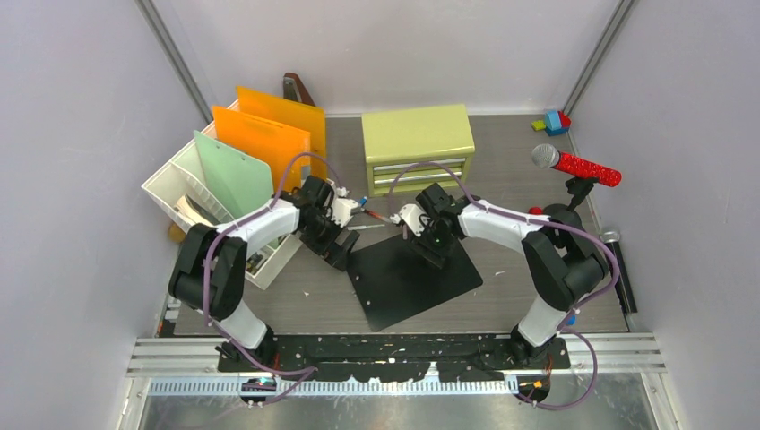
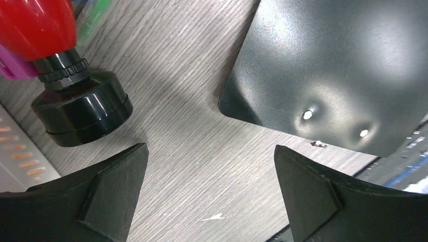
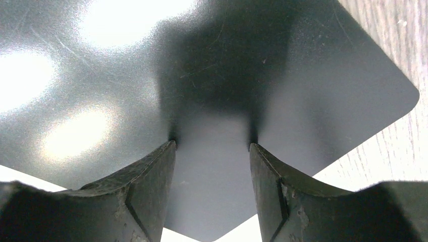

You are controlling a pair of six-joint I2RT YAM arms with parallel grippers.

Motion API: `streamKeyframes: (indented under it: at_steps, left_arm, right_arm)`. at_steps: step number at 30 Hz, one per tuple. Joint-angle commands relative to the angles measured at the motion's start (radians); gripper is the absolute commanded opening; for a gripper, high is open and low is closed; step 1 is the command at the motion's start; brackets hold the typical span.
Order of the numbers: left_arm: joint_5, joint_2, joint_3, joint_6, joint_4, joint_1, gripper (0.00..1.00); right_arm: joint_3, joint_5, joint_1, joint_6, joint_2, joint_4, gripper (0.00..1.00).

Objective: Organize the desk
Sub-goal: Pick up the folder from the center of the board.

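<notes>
The robot's right gripper is pressing the black board and the board's corner is free beside the robot's open fingers, so the left gripper should keep going toward that corner and close there.
The desk is a dark wood-grain top with a black perforated rail along its near edge. A flat black board lies at its middle. My left gripper is open and empty, low over bare wood just left of the board's corner. My right gripper is open, its fingertips down against the board's surface near a rounded corner. Nothing sits between either pair of jaws.
A yellow-green drawer cabinet stands at the back. A white file rack with orange and green folders is at the left. Pens lie between the arms. A red microphone is at the right. A red object on a black round base is close to my left gripper.
</notes>
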Motion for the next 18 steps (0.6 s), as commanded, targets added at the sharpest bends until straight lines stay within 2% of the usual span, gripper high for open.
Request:
streamKeyframes:
  at_steps: [1, 8, 18]
  left_arm:
    - [0.208, 0.008, 0.038, -0.065, -0.051, 0.027, 1.0]
    - [0.289, 0.0, 0.023, -0.099, -0.007, 0.025, 1.0]
    - [0.303, 0.123, 0.074, -0.146, 0.016, 0.019, 1.0]
  right_arm:
    - [-0.073, 0.057, 0.007, -0.031, 0.0, -0.079, 0.61]
    - [-0.049, 0.036, 0.007, -0.016, -0.009, -0.085, 0.61]
    - [-0.043, 0.024, 0.011, 0.0, -0.007, -0.076, 0.6]
